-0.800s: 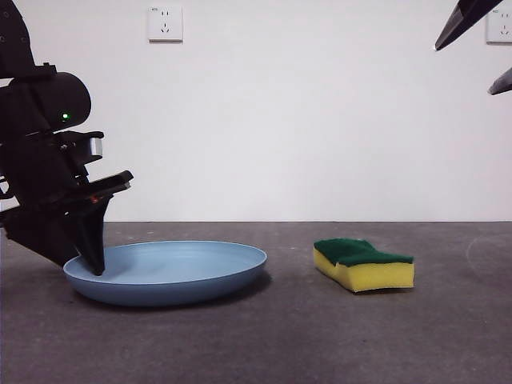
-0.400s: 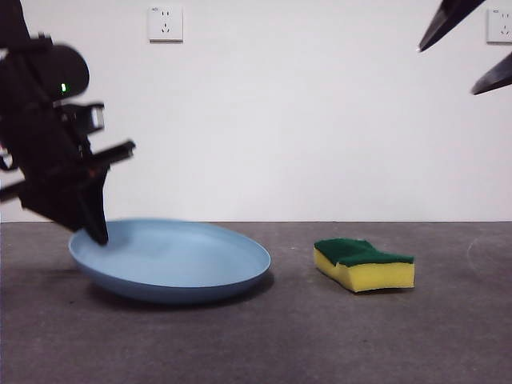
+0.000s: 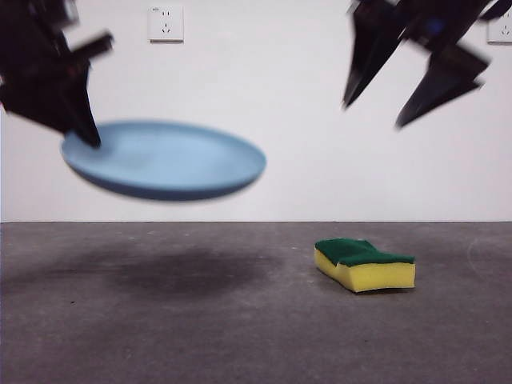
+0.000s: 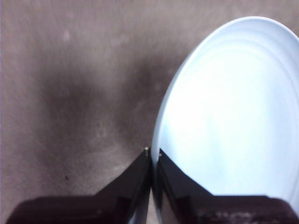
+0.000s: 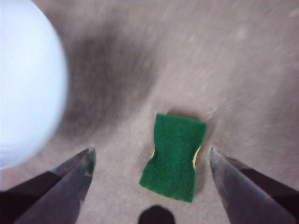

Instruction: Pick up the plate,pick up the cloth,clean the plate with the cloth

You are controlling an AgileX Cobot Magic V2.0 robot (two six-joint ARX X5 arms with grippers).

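Note:
The green top curves in at its waist [image 5: 174, 157], so I expect the cloth [image 3: 366, 267] to squeeze narrow there and fan out at its ends when I lift it.
My left gripper [image 3: 90, 138] is shut on the rim of the light blue plate [image 3: 164, 160] and holds it high above the table at the left, nearly level. The left wrist view shows the jaws [image 4: 153, 151] pinching the plate's edge [image 4: 224, 107]. The cloth, a yellow sponge with a green top [image 3: 365, 263], lies on the table at the right. My right gripper [image 3: 373, 114] is open and empty, high above the sponge. In the right wrist view the sponge [image 5: 175, 155] lies between the spread jaws, with the plate [image 5: 25, 84] off to one side.
The dark grey table [image 3: 240, 320] carries the plate's shadow under it. A white wall with two sockets [image 3: 165, 23] stands behind.
My left gripper has lifted the plate from the table to high in the air. My right gripper has come down and leftward into view above the sponge.

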